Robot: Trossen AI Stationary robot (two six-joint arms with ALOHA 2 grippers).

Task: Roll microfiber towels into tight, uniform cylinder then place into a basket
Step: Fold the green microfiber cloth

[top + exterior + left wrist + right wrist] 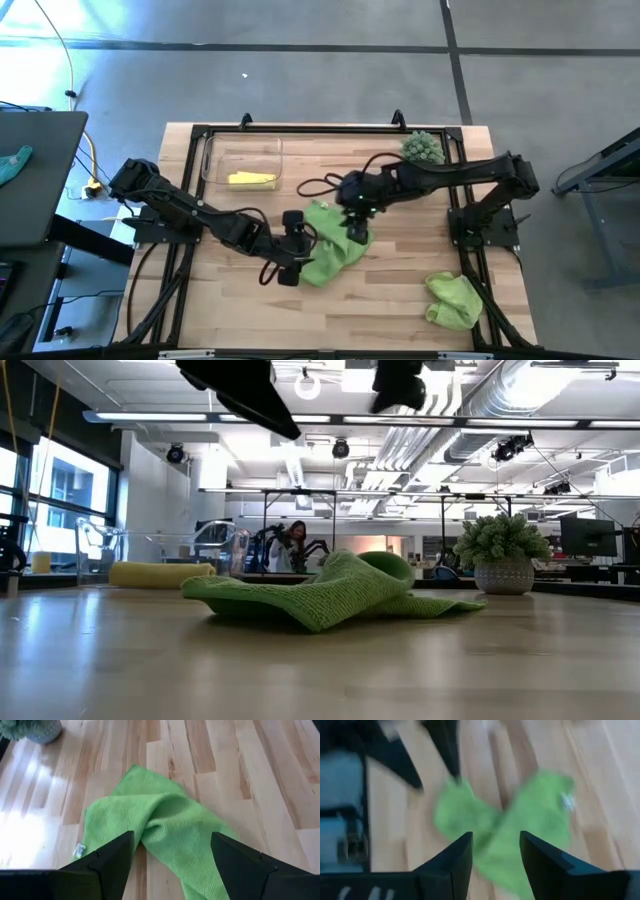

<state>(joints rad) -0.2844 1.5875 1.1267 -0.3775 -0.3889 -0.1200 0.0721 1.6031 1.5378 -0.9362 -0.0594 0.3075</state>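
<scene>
The flat corner of the light green towel is clear of its raised fold (385, 567), so the robot's right gripper keeps heading toward that corner (468, 604) until its open fingers are on both sides of it.
A light green towel (335, 248) lies crumpled and partly folded over itself on the table's middle; it also shows in the low view (335, 592). My left gripper (298, 250) hangs open above its left edge (171, 837). My right gripper (357, 232) hangs open above its far right part (496, 836). In the low view both grippers stand well above the cloth and touch nothing. A pale yellow towel roll (252, 179) lies in the clear basket (212, 160) at the far left. A second green towel (455, 300) lies bunched at the near right.
A spiky green plant in a pot (423, 147) stands at the far right, close behind my right arm. Black frame rails (300, 130) run along the table's edges. Bare wood (380, 310) lies between the two green towels.
</scene>
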